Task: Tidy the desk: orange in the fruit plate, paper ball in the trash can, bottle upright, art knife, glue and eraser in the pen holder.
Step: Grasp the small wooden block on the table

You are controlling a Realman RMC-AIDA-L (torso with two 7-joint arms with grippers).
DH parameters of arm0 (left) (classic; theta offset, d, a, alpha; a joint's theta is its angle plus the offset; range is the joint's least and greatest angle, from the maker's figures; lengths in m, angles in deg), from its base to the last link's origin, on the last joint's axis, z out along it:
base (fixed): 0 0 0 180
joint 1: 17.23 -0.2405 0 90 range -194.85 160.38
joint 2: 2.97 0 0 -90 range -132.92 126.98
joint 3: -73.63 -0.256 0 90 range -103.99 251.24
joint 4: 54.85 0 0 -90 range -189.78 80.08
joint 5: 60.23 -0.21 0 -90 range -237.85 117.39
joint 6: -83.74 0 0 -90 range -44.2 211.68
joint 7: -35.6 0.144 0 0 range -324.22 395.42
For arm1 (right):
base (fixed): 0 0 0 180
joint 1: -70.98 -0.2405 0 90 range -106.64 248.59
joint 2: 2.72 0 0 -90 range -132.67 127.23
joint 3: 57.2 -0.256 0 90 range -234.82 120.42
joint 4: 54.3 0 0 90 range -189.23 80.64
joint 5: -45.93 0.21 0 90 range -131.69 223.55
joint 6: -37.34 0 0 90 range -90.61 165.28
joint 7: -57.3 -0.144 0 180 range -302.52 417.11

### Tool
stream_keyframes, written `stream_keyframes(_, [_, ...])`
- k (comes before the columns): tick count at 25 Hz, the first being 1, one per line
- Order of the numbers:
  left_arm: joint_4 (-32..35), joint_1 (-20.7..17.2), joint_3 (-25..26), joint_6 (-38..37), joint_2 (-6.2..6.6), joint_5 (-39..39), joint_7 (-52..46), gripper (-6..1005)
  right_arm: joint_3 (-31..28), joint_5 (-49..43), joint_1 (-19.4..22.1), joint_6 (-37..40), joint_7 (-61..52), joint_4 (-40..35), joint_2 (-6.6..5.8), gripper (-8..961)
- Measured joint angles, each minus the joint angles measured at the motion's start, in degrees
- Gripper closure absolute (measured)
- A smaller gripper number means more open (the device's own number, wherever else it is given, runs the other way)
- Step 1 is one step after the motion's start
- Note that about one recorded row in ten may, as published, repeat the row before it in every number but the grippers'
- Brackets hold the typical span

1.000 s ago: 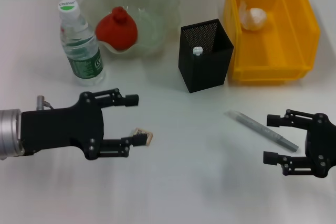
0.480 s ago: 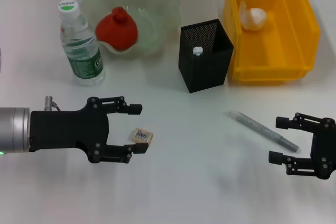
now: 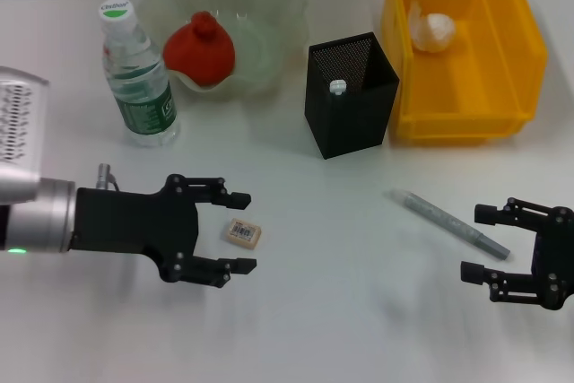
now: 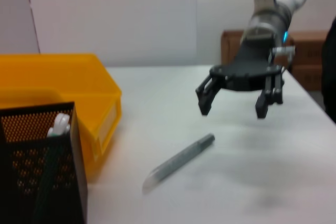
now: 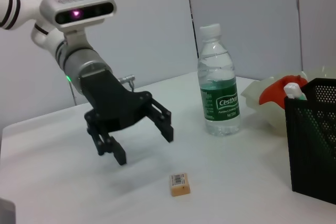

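Note:
My left gripper's open fingers (image 3: 218,231) are in line with the free-lying eraser (image 3: 243,233), so I keep lowering them until both stand beside the eraser.
The small tan eraser (image 3: 243,233) lies on the white table, framed in the head view by the tips of my open left gripper (image 3: 244,230). The right wrist view shows that left gripper (image 5: 145,147) hovering above the table, clear of the eraser (image 5: 179,184). The grey art knife (image 3: 447,221) lies flat, one end close to my open, empty right gripper (image 3: 477,241). The bottle (image 3: 136,73) stands upright. The orange (image 3: 199,47) sits in the fruit plate (image 3: 269,6). The glue (image 3: 337,87) stands in the black mesh pen holder (image 3: 350,123). The paper ball (image 3: 433,30) is in the yellow trash can (image 3: 466,123).
The pen holder stands between the fruit plate and the trash can, behind both grippers. In the left wrist view the art knife (image 4: 181,158) lies between the pen holder (image 4: 37,182) and my right gripper (image 4: 232,111).
My left gripper has shifted right and toward the near edge, so the eraser now sits between its fingertips instead of against one finger. My right gripper has drifted slightly right and nearer.

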Motion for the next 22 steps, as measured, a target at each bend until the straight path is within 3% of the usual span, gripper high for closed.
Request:
stream_keyframes(8, [0.5, 3.4, 0.0, 4.1, -0.98, -5.3, -0.8, 220, 0.0, 0.0, -0.1, -0.2, 0.7, 0.0, 0.48, 136])
stream_keyframes(22, [1.1, 9.2, -0.8, 6.2, -1.14, -11.0, -4.2, 220, -0.1, 0.1, -0.6, -1.2, 1.1, 0.1, 0.73, 135])
